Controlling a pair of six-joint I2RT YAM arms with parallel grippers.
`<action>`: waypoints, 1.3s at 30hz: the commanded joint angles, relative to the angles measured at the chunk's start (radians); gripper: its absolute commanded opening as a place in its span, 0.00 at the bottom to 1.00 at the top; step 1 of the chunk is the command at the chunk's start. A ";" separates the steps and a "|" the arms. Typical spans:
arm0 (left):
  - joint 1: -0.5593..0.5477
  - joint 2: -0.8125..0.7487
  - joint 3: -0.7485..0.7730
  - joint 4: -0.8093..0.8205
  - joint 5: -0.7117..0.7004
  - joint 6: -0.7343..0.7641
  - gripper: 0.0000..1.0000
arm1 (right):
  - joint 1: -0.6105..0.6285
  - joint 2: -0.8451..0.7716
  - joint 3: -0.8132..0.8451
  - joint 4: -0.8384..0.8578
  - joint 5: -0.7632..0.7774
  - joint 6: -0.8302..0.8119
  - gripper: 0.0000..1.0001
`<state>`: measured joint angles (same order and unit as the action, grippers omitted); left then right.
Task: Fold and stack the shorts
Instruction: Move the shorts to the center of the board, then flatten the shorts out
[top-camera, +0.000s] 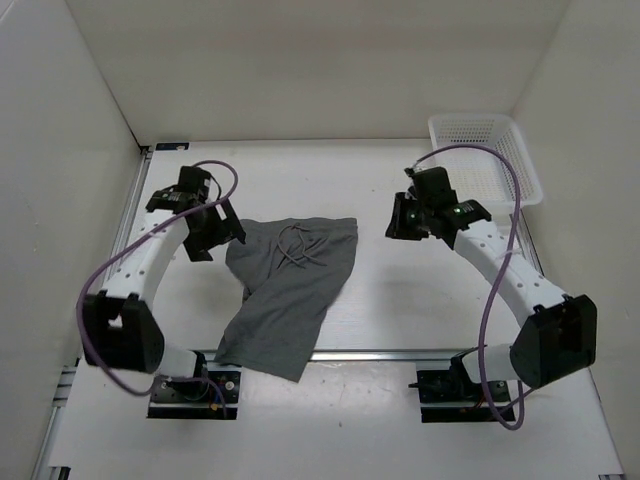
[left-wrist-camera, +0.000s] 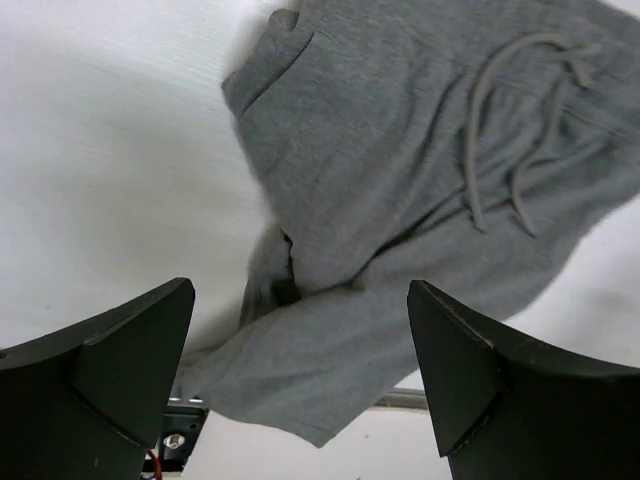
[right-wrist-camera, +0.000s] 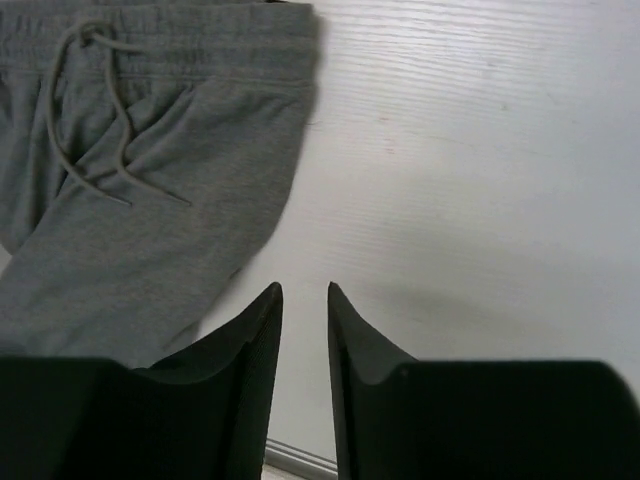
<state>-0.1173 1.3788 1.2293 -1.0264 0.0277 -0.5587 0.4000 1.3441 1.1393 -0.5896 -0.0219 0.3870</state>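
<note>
My gripper will lift the grey shorts' waistband, and the near leg (top-camera: 284, 316) will then stay down and trail because it lies slack over the metal rail.
The grey shorts (top-camera: 290, 285) lie left of the table's middle, waistband and drawstring (top-camera: 297, 245) at the far end. One leg reaches toward the near edge, over the metal rail. The other leg is bunched under at the left. My left gripper (top-camera: 222, 240) is wide open and empty, above the left waistband corner; in the left wrist view (left-wrist-camera: 300, 288) the shorts (left-wrist-camera: 420, 150) fill the space beyond its fingers. My right gripper (top-camera: 400, 222) hovers over bare table to the right of the shorts. Its fingers stand a narrow gap apart, empty, in the right wrist view (right-wrist-camera: 303, 288); the shorts (right-wrist-camera: 150, 180) lie to its left.
A white mesh basket (top-camera: 530, 170) stands at the far right corner. A metal rail (top-camera: 400, 353) runs across the near edge between the arm bases. White walls close the table in on the left, back and right.
</note>
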 joint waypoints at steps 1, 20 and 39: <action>-0.013 0.126 -0.005 0.091 0.012 -0.032 1.00 | 0.039 0.094 0.049 0.022 -0.073 0.000 0.33; -0.041 0.654 0.380 0.101 0.104 0.065 0.10 | 0.059 0.794 0.551 0.036 -0.283 -0.016 0.46; -0.059 0.190 1.067 -0.253 -0.075 0.066 0.10 | 0.201 -0.001 0.297 -0.076 -0.090 -0.010 0.00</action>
<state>-0.1734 1.6245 2.2150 -1.1999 0.0109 -0.4942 0.5598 1.4548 1.5291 -0.5674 -0.1925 0.3889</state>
